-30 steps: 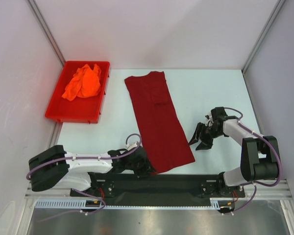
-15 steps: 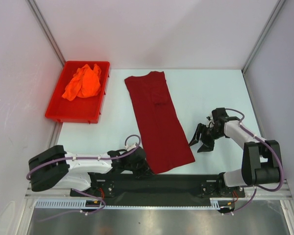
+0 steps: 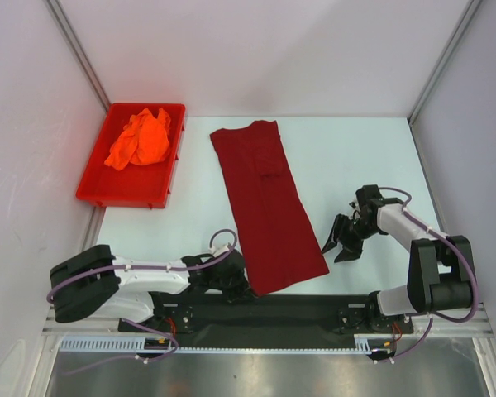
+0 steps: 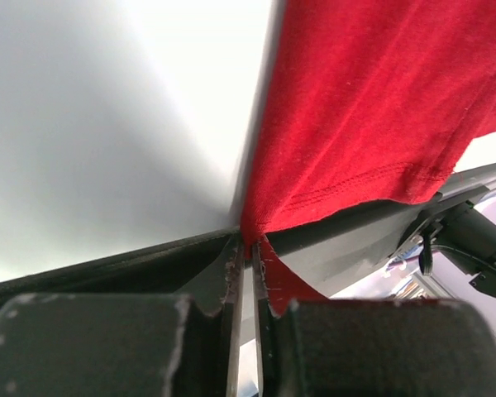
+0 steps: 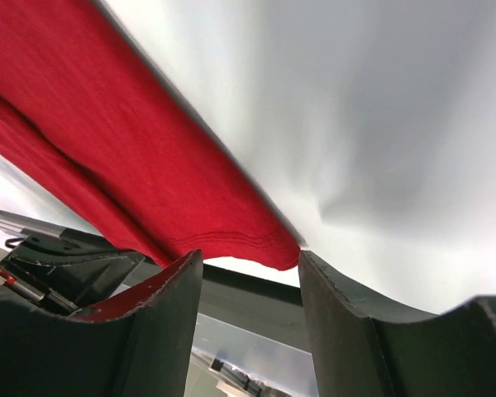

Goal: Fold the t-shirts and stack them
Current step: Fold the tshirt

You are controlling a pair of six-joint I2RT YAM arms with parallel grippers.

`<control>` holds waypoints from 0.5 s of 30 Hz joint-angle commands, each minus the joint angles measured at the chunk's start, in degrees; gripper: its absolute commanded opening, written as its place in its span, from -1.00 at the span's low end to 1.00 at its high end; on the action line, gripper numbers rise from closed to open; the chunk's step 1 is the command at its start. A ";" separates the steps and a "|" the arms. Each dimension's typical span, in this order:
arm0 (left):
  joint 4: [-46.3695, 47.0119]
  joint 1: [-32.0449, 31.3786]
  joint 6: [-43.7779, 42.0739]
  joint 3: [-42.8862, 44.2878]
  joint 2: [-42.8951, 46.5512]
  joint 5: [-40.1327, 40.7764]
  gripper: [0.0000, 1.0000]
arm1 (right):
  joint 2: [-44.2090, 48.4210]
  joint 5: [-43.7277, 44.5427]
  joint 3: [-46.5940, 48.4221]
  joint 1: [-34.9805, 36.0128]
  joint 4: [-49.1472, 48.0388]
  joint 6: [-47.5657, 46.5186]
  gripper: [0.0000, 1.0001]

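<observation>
My right gripper should go to the loose opposite corner of the hem, as only my left gripper holds the dark red t-shirt's hem [image 3: 291, 284], and pinch that corner [image 3: 325, 270] before folding the hem over.
The dark red t-shirt [image 3: 269, 203] lies flat on the table as a long folded strip, its hem towards the near edge. My left gripper [image 3: 241, 283] is at the hem's near left corner. In the left wrist view it [image 4: 252, 256] is shut on that pinched corner of the dark red t-shirt [image 4: 372, 107]. My right gripper [image 3: 337, 246] is open just right of the hem's right corner. In the right wrist view that corner of the shirt [image 5: 285, 241] lies ahead of the open gripper [image 5: 250, 273], not held. The bright orange t-shirt [image 3: 140, 139] lies crumpled in the bin.
A red plastic bin [image 3: 120, 192] stands at the far left of the table, beside the left wall. The black base rail [image 3: 273, 310] of the arms runs along the near edge. Frame posts rise at the back corners.
My left gripper has shifted slightly left at the hem's corner. My right gripper has moved a little towards the near edge, closer to the hem's right corner.
</observation>
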State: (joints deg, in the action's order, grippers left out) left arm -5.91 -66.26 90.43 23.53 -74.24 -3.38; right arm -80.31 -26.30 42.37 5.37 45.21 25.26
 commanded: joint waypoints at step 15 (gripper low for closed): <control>-8.93 0.52 -0.96 -1.64 9.19 2.76 -0.99 | -0.81 -0.24 -1.50 4.39 -0.74 2.43 0.18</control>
State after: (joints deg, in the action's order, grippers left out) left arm -10.85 -66.02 89.95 22.55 -67.46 -1.83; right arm -82.54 -26.15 41.58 8.93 44.80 26.35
